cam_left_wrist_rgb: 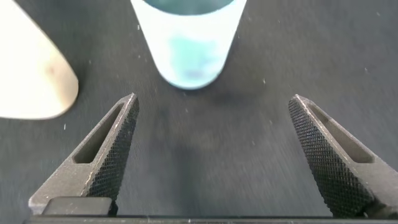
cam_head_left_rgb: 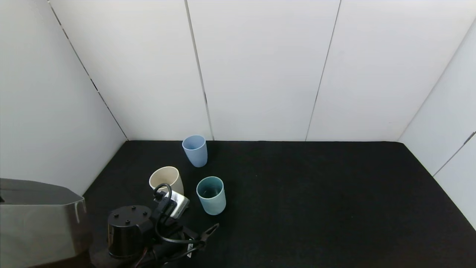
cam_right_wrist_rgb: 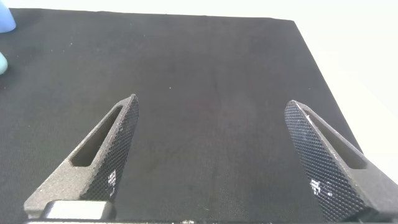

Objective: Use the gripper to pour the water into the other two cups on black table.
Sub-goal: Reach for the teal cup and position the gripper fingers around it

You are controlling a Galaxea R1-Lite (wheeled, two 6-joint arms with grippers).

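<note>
A darker patch [cam_head_left_rgb: 208, 193] can be seen low down inside the teal cup [cam_head_left_rgb: 212, 203], so water should run out over the cup's rim when I tip the cup.
Three cups stand on the black table [cam_head_left_rgb: 316, 193] at its left side. The light blue cup [cam_head_left_rgb: 195, 150] is farthest back, the cream cup [cam_head_left_rgb: 166, 179] sits nearer and to the left, and the pale teal cup [cam_head_left_rgb: 211, 195] with a dark inside is nearest. I cannot make out water in any of them. My left gripper [cam_left_wrist_rgb: 213, 99] is open just short of the teal cup [cam_left_wrist_rgb: 189, 43], nothing between its fingers, with the cream cup [cam_left_wrist_rgb: 31, 68] off to one side. Its silver camera box [cam_head_left_rgb: 174, 204] partly covers the cream cup's base. My right gripper [cam_right_wrist_rgb: 211, 101] hangs open over bare cloth.
White wall panels [cam_head_left_rgb: 260, 70] close the table at the back and on both sides. A grey metallic body part [cam_head_left_rgb: 37, 219] fills the lower left corner. In the right wrist view, slivers of the light blue cup [cam_right_wrist_rgb: 5, 18] and the teal cup [cam_right_wrist_rgb: 2, 62] show at the edge.
</note>
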